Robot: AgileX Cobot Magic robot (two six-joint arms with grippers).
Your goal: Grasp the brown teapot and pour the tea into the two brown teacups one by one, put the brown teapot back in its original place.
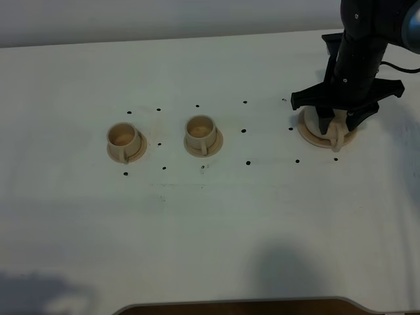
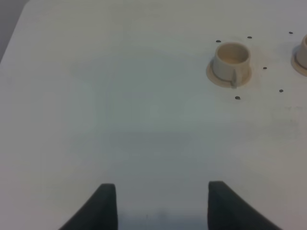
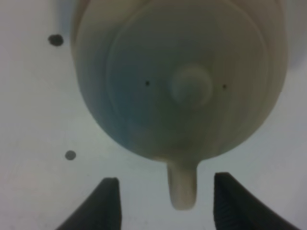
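The knobbed lid (image 3: pixel 192 86) fits closely inside the brown teapot's round seam (image 3: pixel 109 72), so it will stay in place when I tip the teapot to pour.
The brown teapot (image 3: pixel 192 86) fills the right wrist view from above, its knobbed lid up and its loop handle (image 3: pixel 183 189) lying between the two dark fingers. My right gripper (image 3: pixel 166 187) is open, one finger on each side of the handle with a gap on both. In the high view this gripper (image 1: pixel 338 123) hangs right over the teapot (image 1: pixel 328 131), which sits on its wide saucer (image 1: pixel 306 128), the original place. The two brown teacups (image 1: pixel 125 139) (image 1: pixel 201 132) stand on their saucers to the left. My left gripper (image 2: pixel 163 201) is open over bare table, well short of the nearer cup (image 2: pixel 231 60).
Small black dots (image 1: pixel 248 162) mark the white table (image 1: pixel 216 230) around the cups and the teapot. The table's far edge runs behind the right arm (image 1: pixel 367 39). A dark cutout (image 1: pixel 249 307) sits at the near edge.
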